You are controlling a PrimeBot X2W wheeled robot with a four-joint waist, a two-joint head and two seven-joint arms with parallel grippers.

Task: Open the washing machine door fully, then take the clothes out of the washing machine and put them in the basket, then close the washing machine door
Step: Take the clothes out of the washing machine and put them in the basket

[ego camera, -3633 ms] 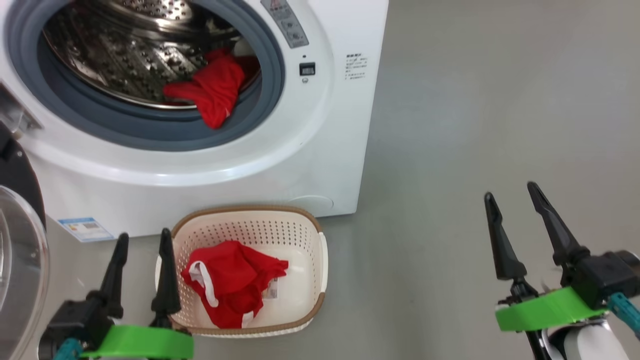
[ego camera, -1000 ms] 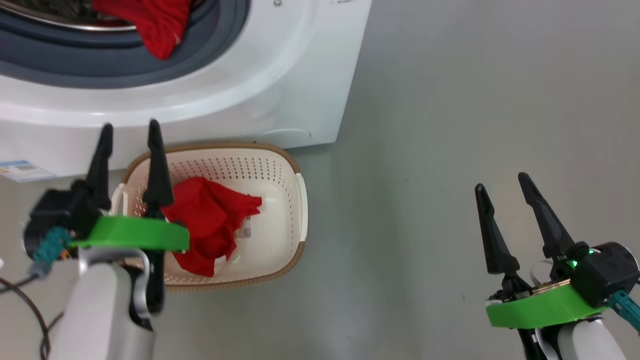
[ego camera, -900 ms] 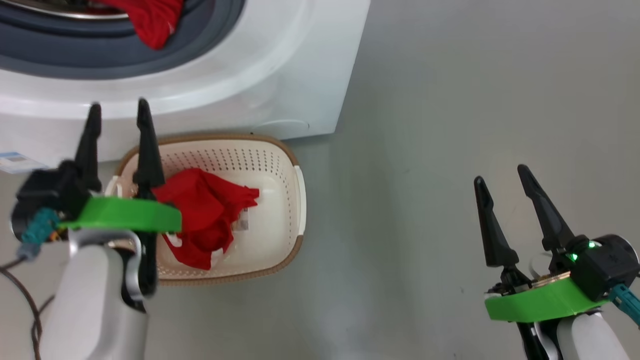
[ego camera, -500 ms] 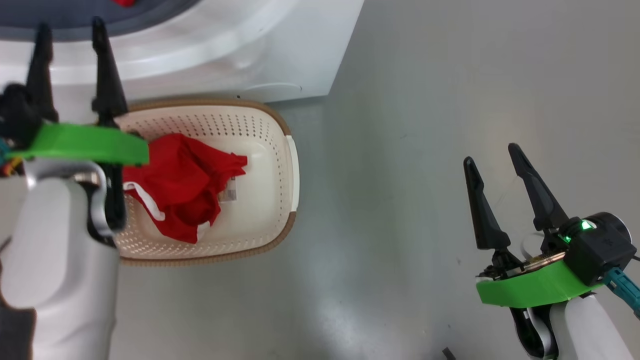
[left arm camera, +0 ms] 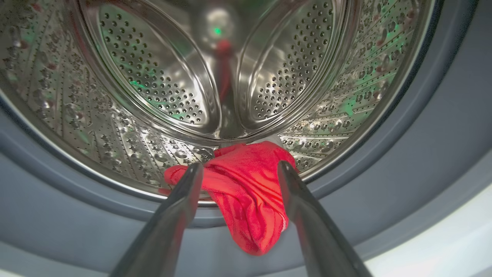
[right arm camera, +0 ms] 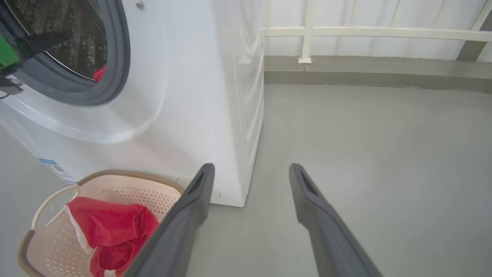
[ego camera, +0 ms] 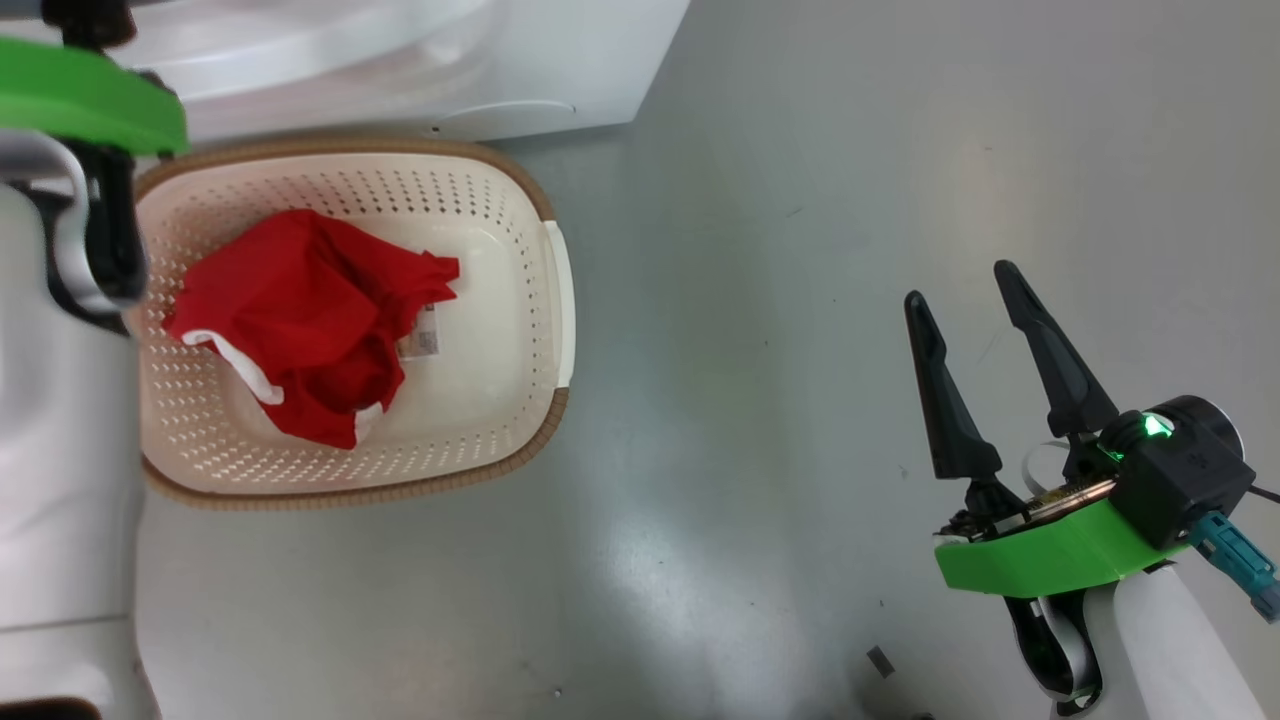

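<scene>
A white edge (left arm camera: 273, 140) is peeking out behind the red garment (left arm camera: 249, 189). I expect the garment to drag a long white part out of the drum when I pull.
A red garment (left arm camera: 250, 207) droops from the steel drum (left arm camera: 153, 77) over the grey rubber ring (left arm camera: 423, 134) of the washing machine (right arm camera: 184, 77). My left gripper (left arm camera: 239, 166) is open, its fingers pointing into the opening on either side of that garment and apart from it. Another red garment with white trim (ego camera: 300, 310) lies in the cream basket (ego camera: 555, 300) on the floor before the machine. My right gripper (ego camera: 958, 285) hangs open and empty over bare floor to the basket's right. The washing machine door is out of view.
Grey floor stretches to the right of the machine. A white railing (right arm camera: 346, 32) on a low kerb runs along the back. My pale left forearm (ego camera: 60, 450) covers the basket's left edge. A small dark scrap (ego camera: 880, 660) lies on the floor.
The head camera has tipped downward, so machine and basket slid up the picture. My left arm moved toward the machine's opening, its fingers passing the picture's top edge. The right gripper stays open.
</scene>
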